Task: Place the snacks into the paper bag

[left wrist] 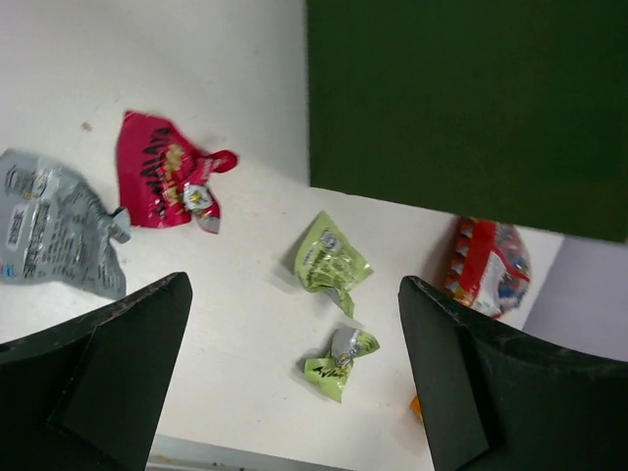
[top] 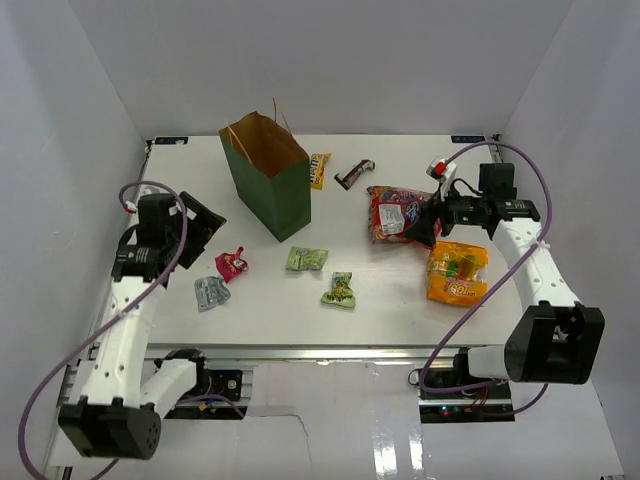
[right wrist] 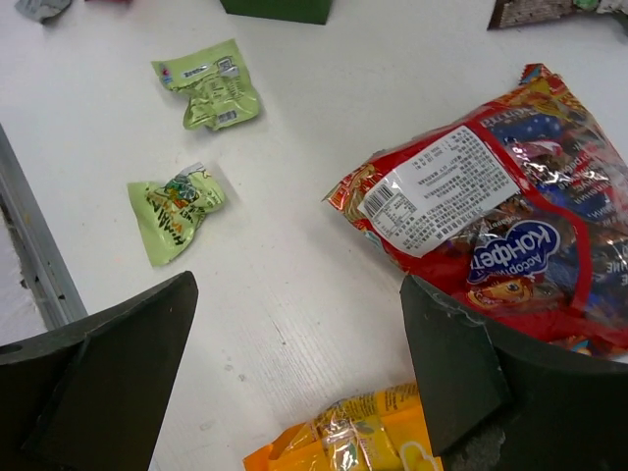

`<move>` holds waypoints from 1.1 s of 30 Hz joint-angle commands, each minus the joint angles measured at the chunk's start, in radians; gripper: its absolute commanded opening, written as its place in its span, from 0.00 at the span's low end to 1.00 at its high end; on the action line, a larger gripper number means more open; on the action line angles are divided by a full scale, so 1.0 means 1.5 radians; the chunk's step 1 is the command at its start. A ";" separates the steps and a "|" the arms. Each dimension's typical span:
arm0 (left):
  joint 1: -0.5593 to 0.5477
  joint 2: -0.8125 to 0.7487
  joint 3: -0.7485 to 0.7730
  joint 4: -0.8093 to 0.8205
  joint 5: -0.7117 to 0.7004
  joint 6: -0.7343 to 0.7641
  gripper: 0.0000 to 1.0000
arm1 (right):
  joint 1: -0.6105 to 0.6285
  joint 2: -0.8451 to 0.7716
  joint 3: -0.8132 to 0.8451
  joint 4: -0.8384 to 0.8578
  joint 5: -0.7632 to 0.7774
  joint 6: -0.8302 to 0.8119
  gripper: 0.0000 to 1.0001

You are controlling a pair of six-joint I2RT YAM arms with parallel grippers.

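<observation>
My left gripper should stay open and move down next until its fingers are on both sides of the pink packet's middle (top: 231, 265), because the pink packet lies apart (left wrist: 157, 175) from the grey packet and paper bag.
The dark green paper bag (top: 268, 185) stands upright at the back left, open, brown inside; its green wall fills the top of the left wrist view (left wrist: 471, 98). The large red bag (top: 398, 213) and the large orange bag (top: 458, 272) lie on the right. Two small green packets (top: 307, 258) (top: 340, 290), a pink packet (top: 231, 264) and a grey packet (top: 211, 293) lie in the middle and left. A yellow packet (top: 319, 169) and a dark brown bar (top: 354, 174) lie behind. My left gripper (top: 205, 228) is open, empty, left of the bag. My right gripper (top: 428, 222) is open, empty, by the red bag's edge (right wrist: 491, 226).
The white table (top: 330, 330) has a metal rail along its near edge (right wrist: 34, 255). White walls enclose the left, back and right. Cables loop from both arms.
</observation>
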 commanded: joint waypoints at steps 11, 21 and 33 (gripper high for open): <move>-0.004 0.391 0.113 -0.099 -0.064 -0.060 0.89 | 0.016 0.051 -0.045 0.073 -0.083 -0.012 0.90; -0.029 0.448 0.077 -0.044 -0.063 0.149 0.93 | 0.016 0.063 -0.060 0.072 -0.074 -0.008 0.91; -0.045 0.475 0.043 0.065 0.034 0.284 0.92 | 0.016 0.092 -0.032 0.061 -0.069 0.000 0.91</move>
